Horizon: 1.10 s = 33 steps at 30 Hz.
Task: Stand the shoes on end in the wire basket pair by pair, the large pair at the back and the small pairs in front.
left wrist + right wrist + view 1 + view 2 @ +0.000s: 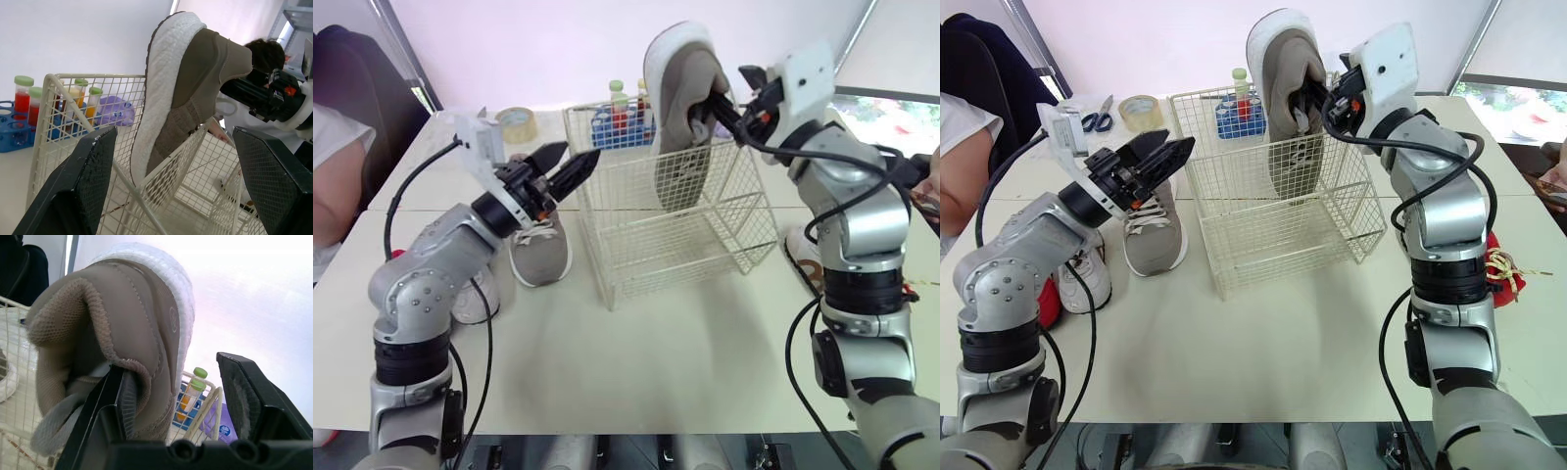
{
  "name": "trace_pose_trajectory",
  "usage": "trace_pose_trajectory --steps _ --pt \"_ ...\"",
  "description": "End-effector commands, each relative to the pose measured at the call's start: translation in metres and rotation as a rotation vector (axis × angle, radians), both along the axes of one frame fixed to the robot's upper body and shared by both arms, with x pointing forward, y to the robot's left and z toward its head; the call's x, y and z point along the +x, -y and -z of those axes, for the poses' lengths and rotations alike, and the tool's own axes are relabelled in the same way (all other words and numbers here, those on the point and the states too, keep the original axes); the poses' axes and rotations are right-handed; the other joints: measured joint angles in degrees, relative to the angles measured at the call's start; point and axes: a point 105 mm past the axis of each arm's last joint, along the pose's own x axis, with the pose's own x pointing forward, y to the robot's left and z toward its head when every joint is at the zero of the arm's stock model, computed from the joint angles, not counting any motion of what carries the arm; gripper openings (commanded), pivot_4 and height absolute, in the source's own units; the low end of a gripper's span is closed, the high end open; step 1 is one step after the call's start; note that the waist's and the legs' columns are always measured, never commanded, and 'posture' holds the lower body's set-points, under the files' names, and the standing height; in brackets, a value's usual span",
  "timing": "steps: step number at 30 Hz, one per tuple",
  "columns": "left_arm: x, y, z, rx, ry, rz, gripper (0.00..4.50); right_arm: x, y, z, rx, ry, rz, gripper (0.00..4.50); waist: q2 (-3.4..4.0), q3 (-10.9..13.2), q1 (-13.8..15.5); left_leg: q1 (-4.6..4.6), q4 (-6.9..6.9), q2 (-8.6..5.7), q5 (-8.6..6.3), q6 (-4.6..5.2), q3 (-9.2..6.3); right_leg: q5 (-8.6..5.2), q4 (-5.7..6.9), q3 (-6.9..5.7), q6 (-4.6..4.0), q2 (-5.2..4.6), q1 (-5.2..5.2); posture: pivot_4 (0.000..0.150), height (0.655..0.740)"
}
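Note:
I expect the wire basket (631, 215) to slide along when I pull the shoe sideways, because the basket is crooked and has the taupe shoe's toe (681, 189) down inside.
A large taupe shoe (683, 88) with a white sole stands on end, toe down, at the back of the white wire basket (646, 245), its heel rising above the rim. My right gripper (722, 110) is at the heel opening. It is open: one finger (105, 416) sits inside the collar, the other (249, 396) stays well clear. My left gripper (581, 150) hovers open at the basket's left rim, holding nothing. The matching taupe shoe (538, 250) lies on the table left of the basket, under my left arm.
A white shoe (475, 294) lies further left, and another white shoe (803, 250) lies right of the basket. Behind the basket stand a blue rack of bottles (617, 122), a tape roll (516, 119) and scissors (1097, 119). A person (333, 186) sits at far left.

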Motion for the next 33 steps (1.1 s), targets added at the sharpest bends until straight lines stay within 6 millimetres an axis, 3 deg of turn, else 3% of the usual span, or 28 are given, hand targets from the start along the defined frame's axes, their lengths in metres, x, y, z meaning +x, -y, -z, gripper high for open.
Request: trace_pose_trajectory --steps 1,9,11,15,18,22,28,33 --pt "-0.002 0.003 -0.004 0.041 0.036 -0.007 3.88 -0.018 0.007 -0.014 0.066 0.011 -0.089 2.64 0.0 0.0 0.0 0.0 0.0 0.0 0.0 0.0 0.0 0.0 0.0 0.0 0.0 0.0 0.0 0.15 0.74" --pt "0.004 0.007 0.003 0.093 0.038 -0.031 3.88 -0.037 0.044 0.004 -0.008 -0.108 -0.149 2.64 -0.02 0.0 0.2 0.02 0.08 -0.01 -0.04 0.07 0.0 0.0 -0.05 -0.01 0.0 -0.02 0.12 0.15 0.74" --pt "0.001 0.006 0.001 0.089 0.041 -0.014 3.88 -0.038 0.055 0.018 -0.077 -0.174 -0.125 2.64 -0.02 0.0 0.1 0.02 0.09 0.01 -0.04 0.07 0.0 0.0 -0.04 -0.01 0.0 -0.01 0.12 0.15 0.74" --pt "-0.019 -0.007 -0.006 0.101 0.044 0.059 3.88 -0.057 0.067 0.046 -0.175 -0.344 -0.196 2.64 -0.02 0.0 0.0 0.02 0.09 0.04 -0.04 0.08 0.0 -0.01 -0.04 -0.02 0.0 -0.01 0.12 0.15 0.74" --pt "-0.035 -0.016 -0.009 0.167 0.035 0.113 3.88 -0.073 0.072 0.037 -0.223 -0.355 -0.258 2.64 0.03 0.0 -0.3 0.02 0.07 0.06 -0.06 0.11 0.01 -0.02 -0.05 -0.01 -0.01 0.0 0.07 0.15 0.74" --pt "-0.067 -0.025 -0.004 0.36 -0.022 0.256 3.88 -0.097 0.065 0.005 -0.383 -0.379 -0.392 2.64 0.09 0.0 -0.1 0.03 0.09 0.09 -0.07 0.1 0.02 -0.08 -0.09 -0.02 -0.11 -0.01 0.11 0.15 0.74" --pt "-0.1 -0.017 0.018 0.579 -0.084 0.415 3.88 -0.103 0.044 0.025 -0.788 -0.487 -0.57 2.64 -0.01 0.0 -0.3 0.12 0.03 0.48 -0.23 -0.02 0.12 -0.07 -0.89 -0.35 -0.42 -0.05 0.49 0.15 0.74" --pt "-0.109 -0.004 0.031 0.551 -0.092 0.436 3.88 -0.085 0.044 0.043 -0.95 -0.529 -0.642 2.64 0.0 0.0 0.0 0.08 0.04 0.56 -0.35 0.19 0.53 0.06 -1.07 -0.41 -0.36 -0.29 0.42 0.15 0.74"
